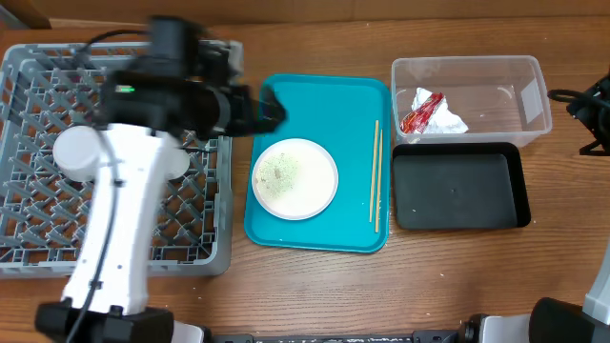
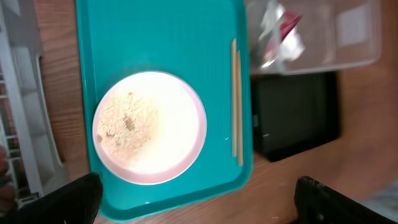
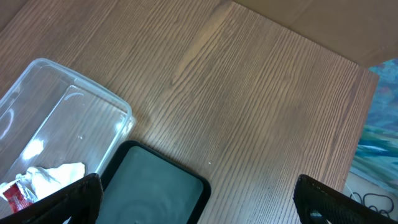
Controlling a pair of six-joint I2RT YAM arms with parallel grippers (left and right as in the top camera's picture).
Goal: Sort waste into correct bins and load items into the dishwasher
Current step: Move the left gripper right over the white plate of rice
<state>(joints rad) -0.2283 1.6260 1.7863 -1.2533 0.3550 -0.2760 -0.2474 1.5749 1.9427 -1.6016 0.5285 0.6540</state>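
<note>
Food crumbs (image 1: 278, 175) are still on the white plate. My left gripper should pull back and my right gripper, closer to the black bin, should grab the plate's rim (image 1: 334, 173).
A white plate (image 1: 294, 177) with food crumbs lies on the teal tray (image 1: 315, 95); it also shows in the left wrist view (image 2: 149, 127). Two wooden chopsticks (image 1: 376, 176) lie along the tray's right side, seen too in the left wrist view (image 2: 236, 102). My left gripper (image 1: 272, 110) is open and empty, hovering over the tray's top left, beside the grey dish rack (image 1: 38, 143); its fingertips (image 2: 199, 202) frame the tray's edge. My right gripper (image 1: 586, 105) is open and empty at the far right edge; its fingertips (image 3: 199, 199) hang over the bare table and black bin corner.
A clear plastic bin (image 1: 529, 90) holds a red and white wrapper (image 1: 429, 112). A black bin (image 1: 457, 186) sits in front of it, seen also in the right wrist view (image 3: 155, 193). A white cup (image 1: 81, 152) sits in the rack under my left arm.
</note>
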